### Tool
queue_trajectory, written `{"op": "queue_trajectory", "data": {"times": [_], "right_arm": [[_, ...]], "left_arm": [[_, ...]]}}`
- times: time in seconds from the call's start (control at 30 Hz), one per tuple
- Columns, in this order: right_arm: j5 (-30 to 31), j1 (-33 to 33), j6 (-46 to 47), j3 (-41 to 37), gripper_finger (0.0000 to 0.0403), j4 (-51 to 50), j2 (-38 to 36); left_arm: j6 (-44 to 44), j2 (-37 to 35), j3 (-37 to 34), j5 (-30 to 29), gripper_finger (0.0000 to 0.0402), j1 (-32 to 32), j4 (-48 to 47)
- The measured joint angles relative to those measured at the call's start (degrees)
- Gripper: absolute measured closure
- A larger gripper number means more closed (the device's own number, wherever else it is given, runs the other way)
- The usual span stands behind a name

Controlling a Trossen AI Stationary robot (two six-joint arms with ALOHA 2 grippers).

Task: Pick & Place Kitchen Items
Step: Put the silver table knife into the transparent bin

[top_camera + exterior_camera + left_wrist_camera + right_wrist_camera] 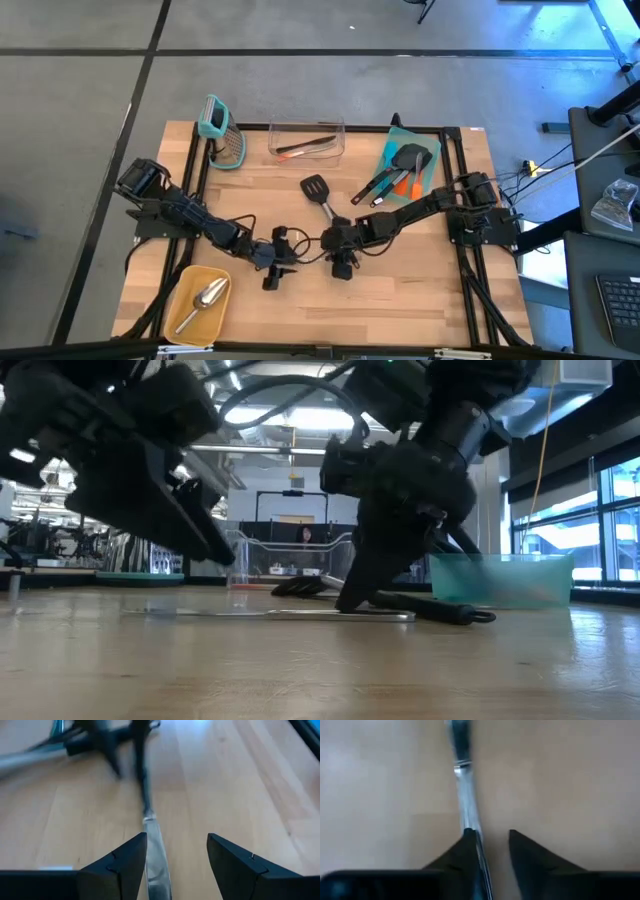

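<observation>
The table knife's handle [477, 834] is up against one finger, away from the middle of my right gripper. Next, I open wider and center my fingers over the knife's handle [471, 812] before I close them.
A thin silver metal piece [280, 614], shaped like a table knife, lies flat on the wooden table between my two grippers. My left gripper [177, 845] is open and hovers above one end of it, with the wide silver part [156, 857] running between its fingers. My right gripper [492, 837] is open by a narrow gap, and its tips are down at the table [350, 600] over the other end. A black slotted turner [315, 188] lies just beyond the right gripper. The left gripper [272, 270] and right gripper [340, 262] face each other near the table's middle. My right gripper comes from above, slanting down, with its fingers along the metal piece. The narrow silver part [470, 820] runs along the inner side of one finger [465, 850], and the other finger stands clear of it. The piece lies flat on the table; I cannot tell whether the finger touches it.
A yellow tray [185, 285] at the near left holds a silver scoop [205, 298]. A clear bin [306, 128] at the far edge holds an orange-handled utensil. A teal tray [430, 150] at the far right holds several utensils. A teal grater [218, 130] stands at the far left.
</observation>
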Motion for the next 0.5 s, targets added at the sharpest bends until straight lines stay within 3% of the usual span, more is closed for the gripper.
{"op": "queue_trajectory", "data": {"times": [0.13,0.27,0.37,0.5], "right_arm": [[7.39,1.82,-4.91,2.95,0.0219,-6.61,-0.51],[8.54,3.87,-6.65,3.66,0.0158,-5.54,-0.43],[8.36,5.29,-7.23,3.76,0.0135,-3.95,-0.43],[9.99,7.25,-9.80,3.81,0.0134,-5.22,-0.43]], "left_arm": [[0.68,-0.02,0.85,-4.20,0.0198,-1.83,0.21],[0.15,0.14,0.85,-8.27,0.0199,-3.39,-0.02],[-1.45,0.41,0.72,-10.59,0.0199,-4.32,-1.52],[-4.70,2.03,0.72,-11.07,0.0199,-4.41,-1.54]]}}
